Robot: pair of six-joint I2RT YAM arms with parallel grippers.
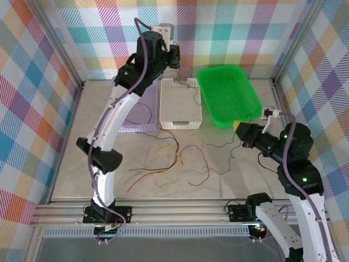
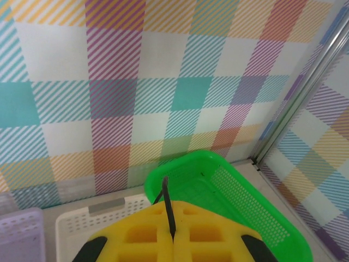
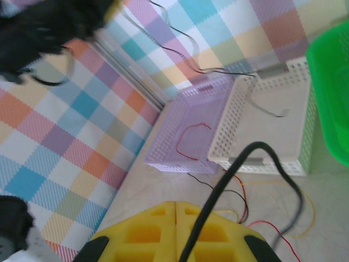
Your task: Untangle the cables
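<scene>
The black cable's lower end [image 1: 196, 99] dangles inside the white tray [image 1: 180, 106], clear of the tangle, so my left gripper continues down until the cable collects there, then opens.
Several cables lie tangled on the table in the top view: red [image 1: 197, 159], orange-yellow [image 1: 163, 162] and black [image 1: 168, 140]. My left gripper [image 1: 175, 54] is raised at the back wall, shut on a thin black cable [image 2: 168, 207] that comes out of the seam between its yellow fingers [image 2: 173, 204]. That cable hangs down into the white tray [image 1: 180, 106]. My right gripper [image 1: 238, 126] hovers by the green tray's near corner, its jaws shut [image 3: 175, 204]. Another black cable [image 3: 229, 174] arches up across its right finger; the pinch point is hidden. A red cable [image 3: 191, 142] lies in the lilac tray [image 3: 185, 125].
The green tray [image 1: 218, 70] stands at the back right, beside the white tray, and the lilac tray [image 1: 136, 129] sits partly behind the left arm. Checkered walls and metal posts close in the sides and back.
</scene>
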